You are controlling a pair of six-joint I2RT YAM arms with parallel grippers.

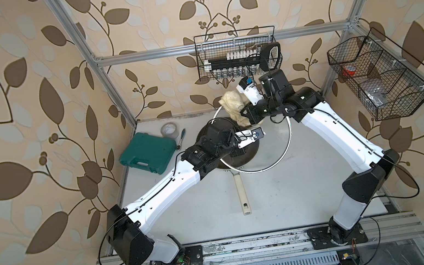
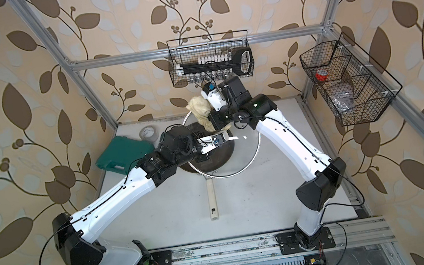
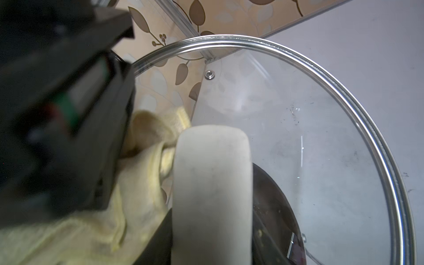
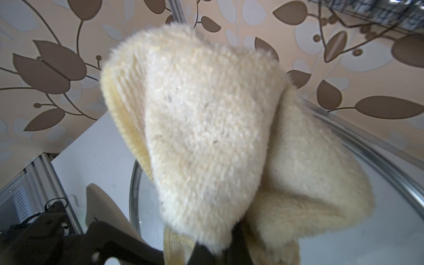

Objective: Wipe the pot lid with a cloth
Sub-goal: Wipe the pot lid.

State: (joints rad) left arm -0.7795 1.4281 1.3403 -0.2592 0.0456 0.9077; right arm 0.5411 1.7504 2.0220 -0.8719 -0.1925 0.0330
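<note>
The cloth bunches over the pot lid's far rim point(image 1: 222, 107) beside my left gripper, so my right gripper should wipe back toward the pot lid's rim on its own side point(image 1: 289, 127).
The pot lid point(image 1: 273, 146), clear glass with a metal rim, hangs tilted above the frying pan in both top views point(image 2: 243, 152). My left gripper point(image 1: 239, 150) point(image 3: 212, 241) is shut on the lid's cream bar handle point(image 3: 212, 179), which runs between its jaws. My right gripper point(image 1: 244, 115) point(image 4: 218, 254) is shut on the pale yellow cloth point(image 1: 230, 102) point(image 4: 206, 137). The cloth bunches up over the lid's far rim point(image 4: 378, 160) and rests on the glass beside the handle point(image 3: 142, 183). Most of the handle is hidden under the arms from above.
The dark brown frying pan point(image 1: 228, 162) sits under the lid, its cream handle point(image 1: 242, 194) pointing to the front. A green case point(image 1: 148, 156), a tape roll point(image 1: 170, 130) and a small tool point(image 1: 181, 138) lie at the left. Wire baskets hang at the back point(image 1: 237, 54) and right point(image 1: 380, 74).
</note>
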